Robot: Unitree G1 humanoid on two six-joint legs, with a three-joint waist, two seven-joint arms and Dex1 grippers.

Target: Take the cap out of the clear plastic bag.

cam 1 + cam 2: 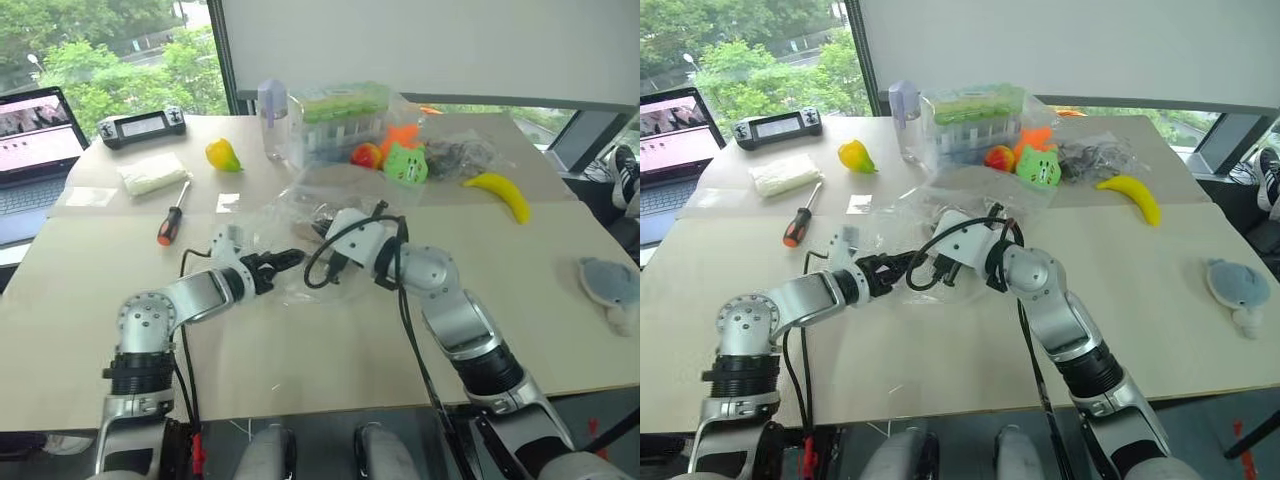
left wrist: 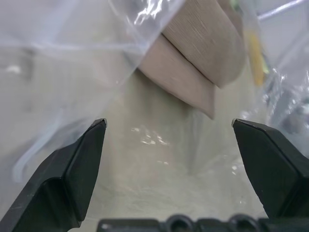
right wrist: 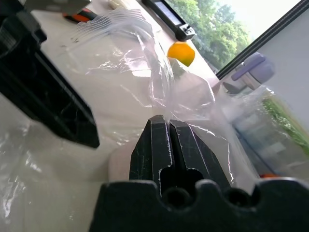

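I expect the cap (image 2: 188,92) to catch in the bag on the first pull and to need a second one, because most of it still sits inside the clear plastic bag with the film (image 2: 140,58) lying over it.
The clear plastic bag (image 1: 290,205) lies crumpled in the middle of the table. My right gripper (image 3: 164,121) is shut on a fold of its film, which rises from the fingertips. My left gripper (image 1: 285,262) is open just left of the right one, its wide-spread fingers (image 2: 82,159) aimed at the bag. Through the plastic, ahead of the left fingers, I see a folded beige fabric piece, the cap (image 2: 203,53). Nothing sits between the left fingers but film and table.
A screwdriver (image 1: 172,222), a white packet (image 1: 152,172), a yellow fruit (image 1: 223,155) and a laptop (image 1: 30,160) lie to the left. A wrapped green-topped box (image 1: 340,115), toys and a banana (image 1: 505,195) sit behind. A grey plush toy (image 1: 610,285) lies far right.
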